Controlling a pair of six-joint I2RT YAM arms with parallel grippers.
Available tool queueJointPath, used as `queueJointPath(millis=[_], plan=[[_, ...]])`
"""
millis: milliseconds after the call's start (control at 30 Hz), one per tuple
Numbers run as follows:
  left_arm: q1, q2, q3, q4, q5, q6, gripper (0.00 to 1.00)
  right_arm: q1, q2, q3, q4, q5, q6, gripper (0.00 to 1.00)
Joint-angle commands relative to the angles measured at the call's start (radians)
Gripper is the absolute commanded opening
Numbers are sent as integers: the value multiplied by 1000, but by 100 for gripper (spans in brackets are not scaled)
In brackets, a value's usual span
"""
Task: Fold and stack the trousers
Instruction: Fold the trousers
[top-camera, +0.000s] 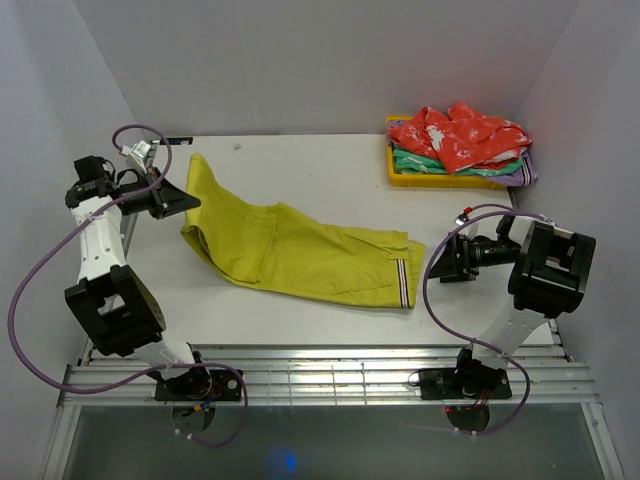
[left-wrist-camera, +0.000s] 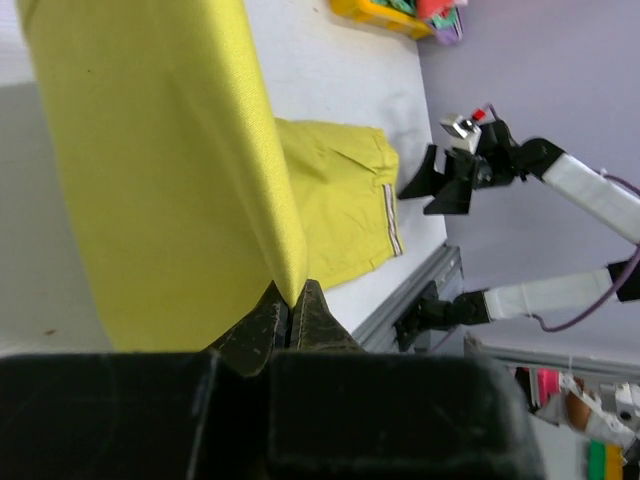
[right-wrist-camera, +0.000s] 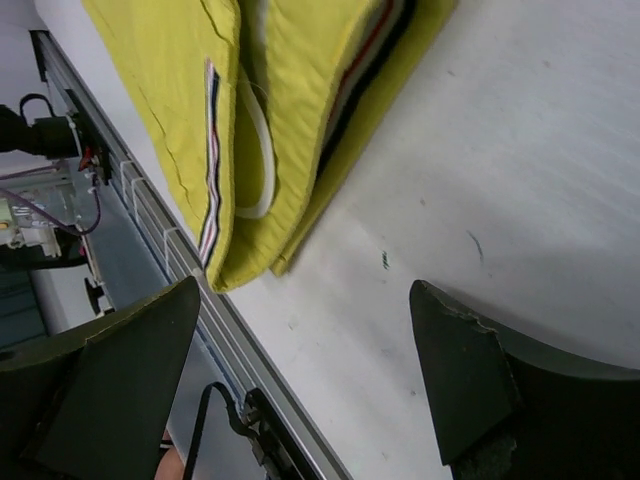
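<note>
The waistband (top-camera: 398, 284) is loose while my left gripper raises the end of the trouser leg, so my right gripper should pinch the waistband's striped edge (top-camera: 412, 270) and keep it still before the fold.
The mustard yellow-green trousers (top-camera: 300, 250) lie across the middle of the white table (top-camera: 330, 160), folded lengthwise, waistband with the striped strip at the right. My left gripper (top-camera: 188, 200) is shut on the leg end of the trousers (left-wrist-camera: 190, 170) at the far left and holds that end lifted off the table. My right gripper (top-camera: 438, 262) is open and empty just right of the waistband (right-wrist-camera: 250, 130), low over the table. In the right wrist view the striped lining shows beyond its spread fingers (right-wrist-camera: 470, 380).
A yellow tray (top-camera: 400, 176) at the back right holds a red patterned garment (top-camera: 455, 135) on a green one. Grey walls close in the table on three sides. A slatted metal rail (top-camera: 320, 375) runs along the near edge.
</note>
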Motion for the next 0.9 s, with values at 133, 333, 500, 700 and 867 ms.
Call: queueJointPath(millis=[133,333,500,700,867], plan=[[-248,-166,-36,260,-9,-357,0,112,19,-17,171,-156,165,91],[-444,-160,-59,383,-150,-474,0,188,19,-59,341,-112,313,97],[-604,-137,-79,502,-253,-595,0,217,40,-57,400,-86,373,33],[-807,-60,-94,613,-322,-668,0,237,45,-47,407,-96,394,8],[-954,7,-111,725,-399,-724,0,237,39,-57,409,-125,394,8]])
